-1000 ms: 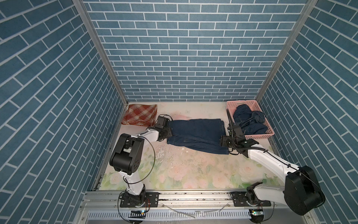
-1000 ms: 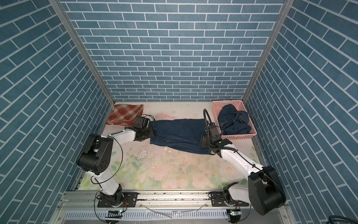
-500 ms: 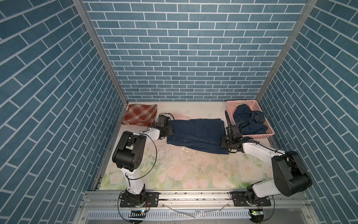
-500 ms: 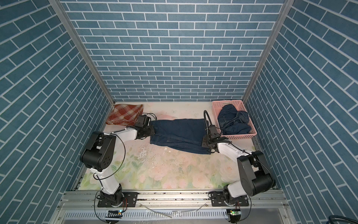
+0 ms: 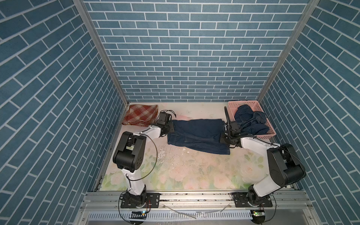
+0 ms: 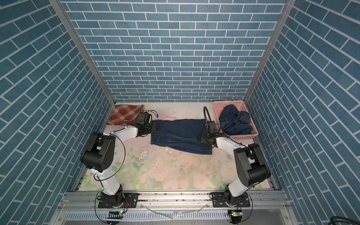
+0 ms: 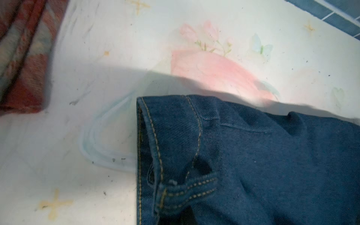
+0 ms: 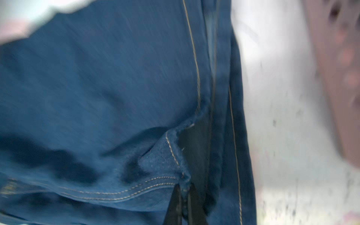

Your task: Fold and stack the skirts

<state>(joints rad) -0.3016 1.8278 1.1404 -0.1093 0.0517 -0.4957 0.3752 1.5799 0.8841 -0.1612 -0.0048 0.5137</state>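
The denim skirt's upper layer [image 5: 195,139] ends before it reaches the lower layer's front edge [image 5: 198,150], so the robot's left gripper should first pull it to that edge and then fold the skirt's waistband over.
A dark blue denim skirt [image 5: 196,134] [image 6: 181,134] lies spread flat at mid-table in both top views. My left gripper [image 5: 171,126] [image 6: 153,127] sits at its left edge. In the left wrist view the stitched hem [image 7: 185,187] is puckered where the jaws meet, and the fingers themselves are hidden. My right gripper [image 5: 224,136] [image 6: 203,137] [image 8: 185,191] is at the skirt's right edge, its black fingers [image 8: 174,206] shut on a fold of denim. A folded rust-red plaid skirt [image 5: 141,115] lies at the back left. Another denim skirt [image 5: 251,120] is bunched in the basket.
The pink perforated basket [image 5: 243,102] [image 6: 228,102] stands at the back right corner, just behind my right wrist. Brick-patterned walls close in on three sides. The floral table cover [image 5: 194,171] stretches out in front of the spread skirt.
Both grippers have closed on the ends of the spread denim skirt. The right arm's elbow has swung in and back while its gripper stayed at the skirt's right edge.
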